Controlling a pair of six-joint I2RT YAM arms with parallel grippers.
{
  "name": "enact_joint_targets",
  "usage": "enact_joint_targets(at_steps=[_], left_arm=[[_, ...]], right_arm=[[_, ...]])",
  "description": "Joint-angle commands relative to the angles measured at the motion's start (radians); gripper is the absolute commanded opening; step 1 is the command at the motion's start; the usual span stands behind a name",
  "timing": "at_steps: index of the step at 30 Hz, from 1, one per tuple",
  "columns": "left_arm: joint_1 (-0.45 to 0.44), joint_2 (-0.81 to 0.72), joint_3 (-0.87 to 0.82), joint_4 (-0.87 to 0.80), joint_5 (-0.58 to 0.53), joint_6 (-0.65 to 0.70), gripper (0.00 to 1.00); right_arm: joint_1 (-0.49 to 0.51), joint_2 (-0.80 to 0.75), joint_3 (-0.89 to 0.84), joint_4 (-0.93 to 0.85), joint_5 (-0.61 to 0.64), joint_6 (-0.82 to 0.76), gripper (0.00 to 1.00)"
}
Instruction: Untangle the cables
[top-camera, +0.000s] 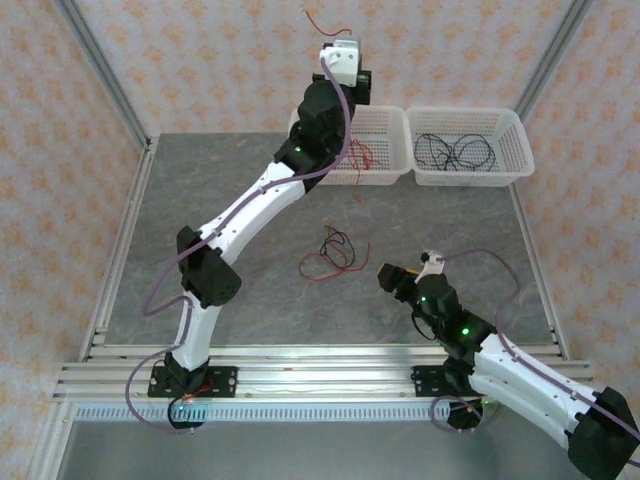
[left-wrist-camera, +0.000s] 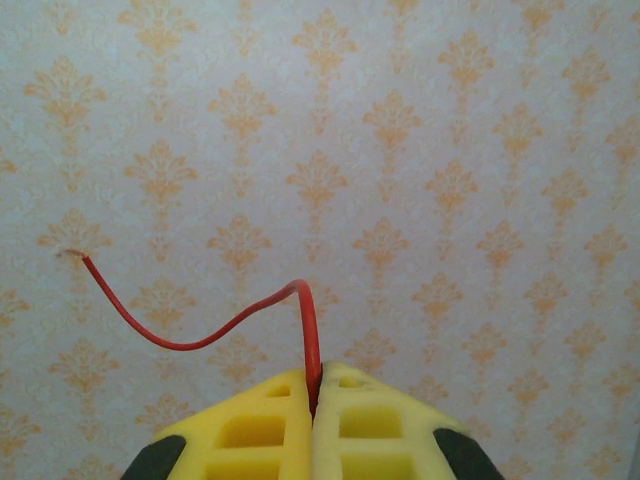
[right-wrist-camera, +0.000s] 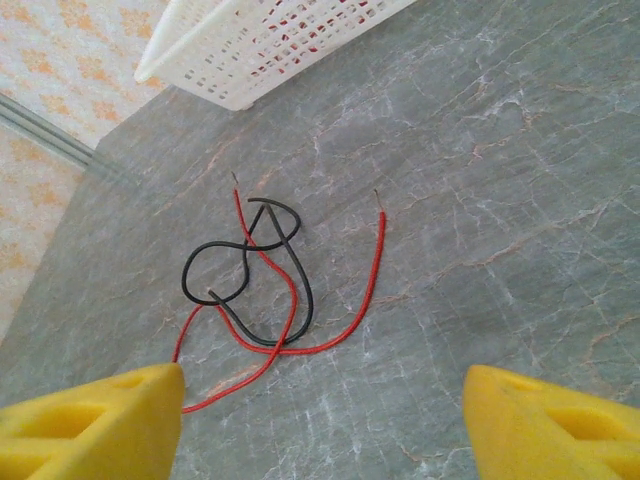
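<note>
I keep lowering my left gripper and let go inside the basket of red wires (top-camera: 380, 145), as the held red cable is free of the tangle and over that basket.
A loose tangle of thin red and black cables (top-camera: 330, 255) lies on the grey table's middle. In the right wrist view a black cable (right-wrist-camera: 215, 265) loops over one red cable (right-wrist-camera: 370, 290). My right gripper (right-wrist-camera: 320, 430) hangs open just short of the tangle, nothing between its yellow fingers (right-wrist-camera: 90, 420); from above it (top-camera: 392, 275) sits to the tangle's right. My left gripper (left-wrist-camera: 316, 385) is raised high at the back, above the left basket, and shut on one red cable (left-wrist-camera: 200, 340). The cable's free end (top-camera: 325, 22) curls upward against the wallpaper.
Two white baskets stand at the table's far edge. The left basket (top-camera: 385, 150) holds red wires and the right basket (top-camera: 470, 145) holds black ones. The left basket's corner (right-wrist-camera: 260, 50) shows beyond the tangle. Aluminium frame rails border the table.
</note>
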Motion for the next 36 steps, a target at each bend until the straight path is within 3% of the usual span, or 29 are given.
enact_joint_targets(at_steps=[1, 17, 23, 30, 36], left_arm=[[0.019, 0.048, 0.051, 0.086, 0.006, 0.042, 0.00], [0.081, 0.237, 0.149, 0.296, 0.123, 0.051, 0.00], [0.100, 0.259, -0.042, 0.475, 0.143, 0.032, 0.00], [0.104, 0.334, -0.100, 0.477, 0.114, -0.009, 0.00], [0.101, 0.298, -0.227, 0.405, 0.151, -0.121, 0.00]], right_arm=[[0.002, -0.025, -0.004, -0.042, 0.054, 0.002, 0.73], [-0.005, 0.021, -0.012, -0.012, 0.075, -0.018, 0.73], [-0.007, 0.086, -0.001, 0.020, 0.065, -0.027, 0.73], [-0.008, 0.076, -0.005, 0.017, 0.063, -0.029, 0.73], [-0.008, 0.072, -0.006, 0.017, 0.064, -0.028, 0.73]])
